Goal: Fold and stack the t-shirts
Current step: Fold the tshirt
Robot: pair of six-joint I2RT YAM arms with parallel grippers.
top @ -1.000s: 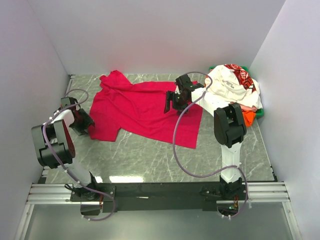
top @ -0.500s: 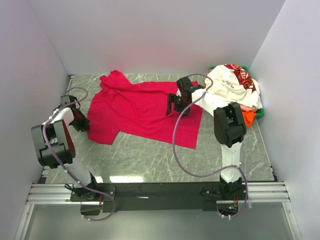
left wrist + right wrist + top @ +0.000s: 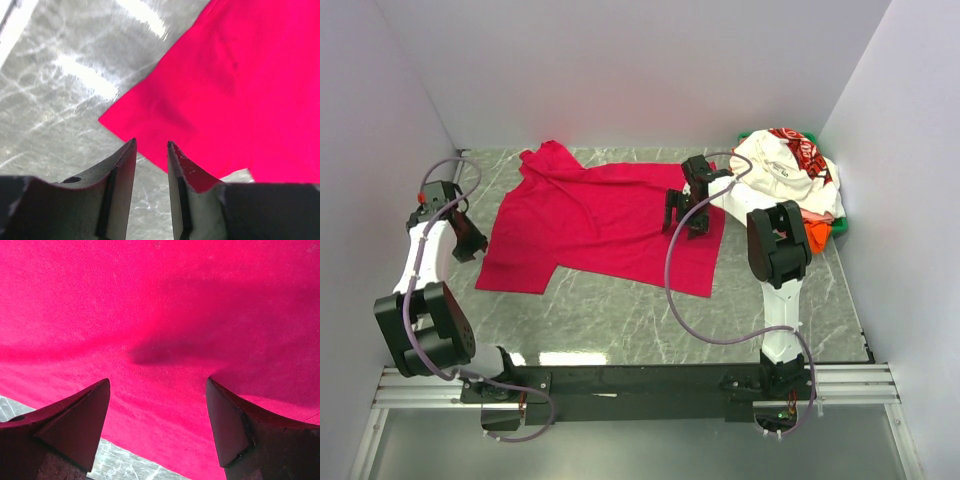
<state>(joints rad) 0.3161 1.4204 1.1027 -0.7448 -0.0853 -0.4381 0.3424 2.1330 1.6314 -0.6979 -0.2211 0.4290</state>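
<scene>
The crimson t-shirt's sleeve corner [image 3: 485, 282] is lying flat in front of my left gripper's open fingers. I should go down toward it next until the fingers are on both sides of its tip, then close them.
A crimson t-shirt [image 3: 600, 215] lies spread flat on the marble table [image 3: 610, 320]. Its near-left corner [image 3: 150, 115] sits just ahead of my left gripper [image 3: 151, 145], whose jaws stand a little apart with the shirt's edge and table showing between them. From above, the left gripper [image 3: 468, 242] hovers beside the shirt's left edge. My right gripper [image 3: 690, 215] hangs over the shirt's right part. In its wrist view the right gripper [image 3: 158, 381] is wide open just above the red cloth [image 3: 165, 315], holding nothing. A white t-shirt with red-and-black print [image 3: 782, 170] tops a pile at the back right.
Orange cloth [image 3: 820, 235] and a green edge [image 3: 842, 228] show under the white shirt in the pile. White walls close in the table at the left, back and right. A metal rail [image 3: 640, 385] with both arm bases runs along the near edge.
The left gripper shut on the shirt's near-left corner, dragged it leftward and flatter, then let go and drew back. The right gripper shifted slightly right over the cloth, still open.
</scene>
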